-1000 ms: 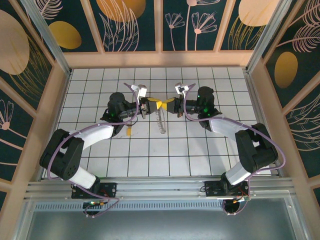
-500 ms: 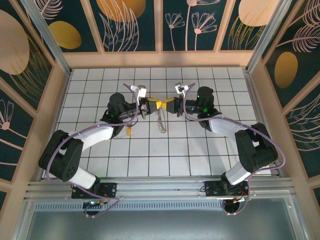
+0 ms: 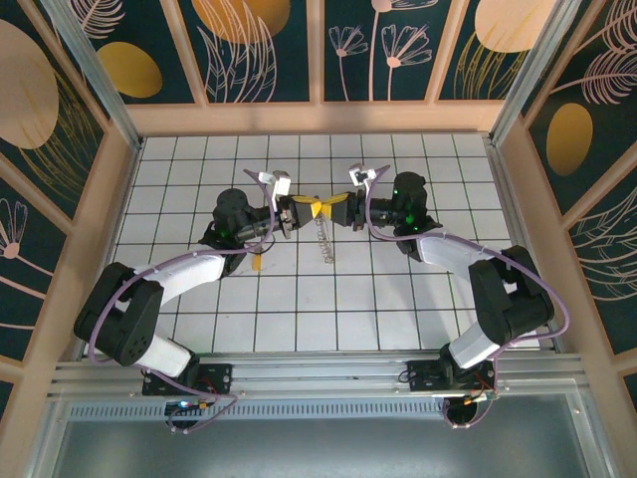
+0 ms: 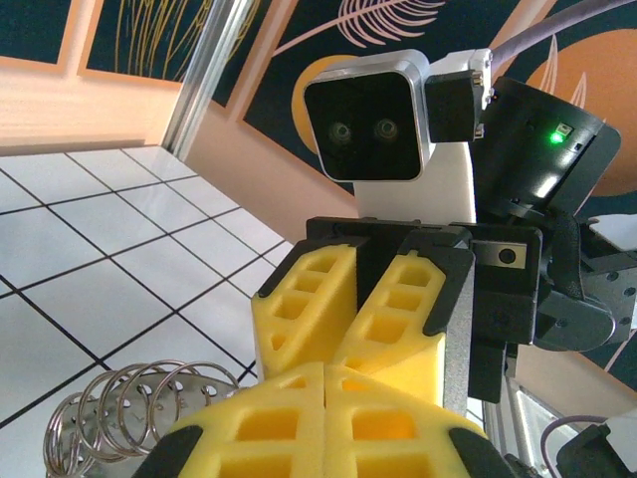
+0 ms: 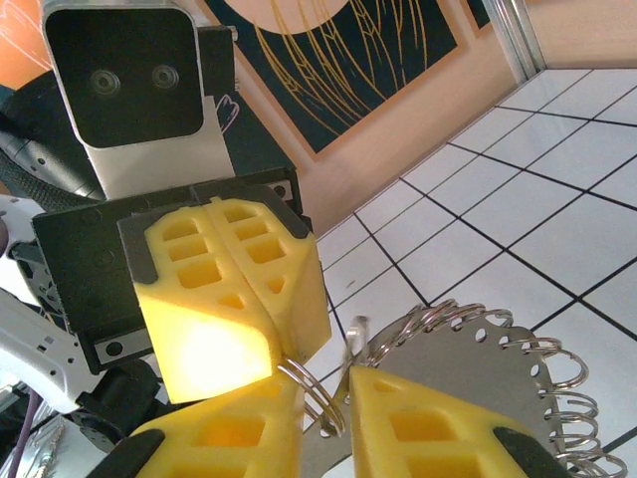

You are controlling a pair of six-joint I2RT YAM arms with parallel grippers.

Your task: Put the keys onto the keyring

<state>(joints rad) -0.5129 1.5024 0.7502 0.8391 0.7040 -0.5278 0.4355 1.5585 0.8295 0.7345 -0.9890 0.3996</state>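
Note:
My right gripper should hold the loop (image 5: 325,413) while my left gripper takes it again upright, since the loop slants from the lower corner of my left gripper's tips (image 5: 289,367).
The keyring (image 3: 324,242) hangs between the two grippers above the middle tiles. In the right wrist view it is a grey holed plate (image 5: 468,368) carrying several wire loops. My left gripper (image 3: 305,209) is shut, its yellow fingertips pinching one loop, as the left gripper (image 5: 282,344) shows in the right wrist view. My right gripper (image 3: 330,207) faces it tip to tip. The right gripper (image 5: 323,418) has its jaws slightly apart, with the loop's wire in the gap. A small yellow piece, apparently a key (image 3: 256,262), lies on the table by the left forearm.
The white tiled table (image 3: 328,309) is fenced by wooden walls (image 3: 318,118) at the back and sides. Both forearms stretch inward from the near edge. In the left wrist view the keyring's loops (image 4: 119,413) hang low left, beside the shut left gripper (image 4: 325,398).
The right gripper's jaws have parted a little around the keyring's wire. The left gripper stays shut on the keyring. The hanging keyring has swung slightly to the right.

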